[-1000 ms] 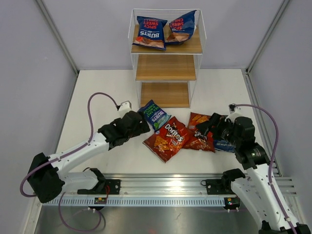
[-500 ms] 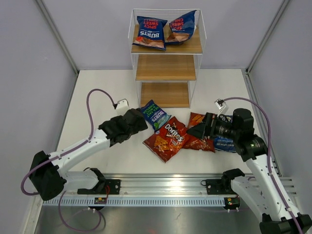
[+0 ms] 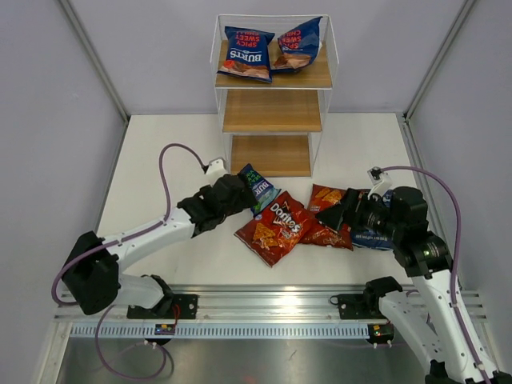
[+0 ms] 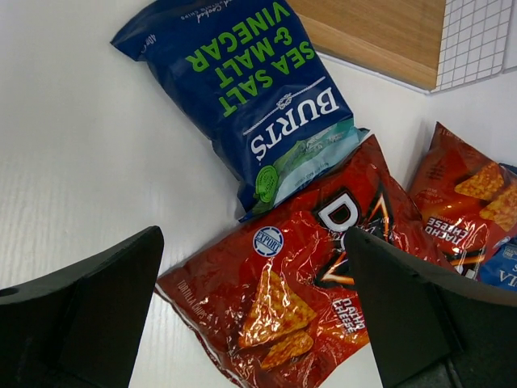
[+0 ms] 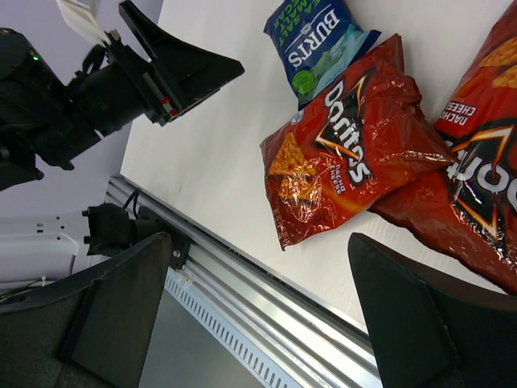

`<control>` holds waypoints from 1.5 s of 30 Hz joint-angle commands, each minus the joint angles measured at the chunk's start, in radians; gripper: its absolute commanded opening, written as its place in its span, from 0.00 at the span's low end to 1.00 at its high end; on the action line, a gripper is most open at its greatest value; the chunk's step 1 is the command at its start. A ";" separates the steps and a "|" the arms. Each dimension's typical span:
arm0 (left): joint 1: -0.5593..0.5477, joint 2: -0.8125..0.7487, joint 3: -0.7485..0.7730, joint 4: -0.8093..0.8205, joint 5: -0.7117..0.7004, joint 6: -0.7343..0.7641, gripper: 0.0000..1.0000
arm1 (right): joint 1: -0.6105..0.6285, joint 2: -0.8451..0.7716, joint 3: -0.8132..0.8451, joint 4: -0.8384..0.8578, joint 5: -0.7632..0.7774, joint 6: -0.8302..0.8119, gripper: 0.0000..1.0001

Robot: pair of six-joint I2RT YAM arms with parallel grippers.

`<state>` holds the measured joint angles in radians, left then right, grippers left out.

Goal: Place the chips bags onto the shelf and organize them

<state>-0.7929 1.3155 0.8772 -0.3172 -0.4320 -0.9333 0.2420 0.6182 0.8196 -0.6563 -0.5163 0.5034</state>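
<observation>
The blue Vinegar bag's edge [image 4: 309, 179] lies over the red Doritos bag [image 3: 276, 230], so the Doritos bag will stay put when I lift the blue Vinegar bag.
The shelf [image 3: 272, 122] stands at the back with two dark blue Burts chips bags [image 3: 246, 52] [image 3: 298, 44] on its top board. On the table lie a blue Sea Salt & Malt Vinegar bag [image 3: 258, 189] [image 4: 258, 105] [image 5: 319, 40], a red Doritos bag [image 3: 276, 228] [image 4: 299, 291] [image 5: 347, 158], a second Doritos bag [image 3: 326, 210] [image 4: 468, 198] [image 5: 477, 186], and a blue bag [image 3: 370, 234] partly under the right arm. My left gripper [image 3: 242, 196] [image 4: 252, 242] hovers open over the blue and Doritos bags. My right gripper [image 3: 332, 214] [image 5: 260, 242] is open above the second Doritos bag, holding nothing.
An aluminium rail [image 3: 272, 308] [image 5: 266, 299] runs along the table's near edge with both arm bases on it. Purple cables [image 3: 164, 172] loop above each arm. Grey walls close in the left, right and back. The two arms face each other across the bags.
My left gripper has moved right and forward, up to the blue bag. The right gripper swung slightly left, then back right, staying over the second Doritos bag. Both stayed open.
</observation>
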 commanded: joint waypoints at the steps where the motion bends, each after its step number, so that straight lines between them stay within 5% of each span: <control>1: 0.003 0.039 -0.035 0.159 0.004 0.013 0.99 | 0.003 -0.029 0.075 -0.068 0.073 -0.025 0.99; 8: 0.007 0.108 -0.118 0.398 0.045 0.031 0.99 | 0.002 -0.052 0.144 -0.166 0.051 -0.046 1.00; 18: 0.011 0.237 -0.096 0.460 0.027 0.028 0.98 | 0.002 -0.066 0.131 -0.149 0.013 -0.023 0.99; 28: 0.012 0.344 -0.175 0.722 0.010 0.056 0.87 | 0.002 -0.075 0.124 -0.158 -0.042 -0.046 0.99; 32: 0.015 0.401 -0.156 0.710 0.015 0.013 0.85 | 0.002 -0.095 0.121 -0.164 -0.047 -0.052 0.99; 38: 0.017 0.447 -0.144 0.675 -0.025 -0.071 0.72 | 0.002 -0.113 0.122 -0.169 -0.048 -0.065 0.99; 45: 0.015 0.435 -0.135 0.572 -0.102 -0.105 0.37 | 0.002 -0.132 0.135 -0.197 -0.034 -0.098 0.99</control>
<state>-0.7811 1.7451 0.7399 0.3107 -0.4496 -1.0180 0.2420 0.5034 0.9329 -0.8391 -0.5423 0.4381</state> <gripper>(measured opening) 0.388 0.993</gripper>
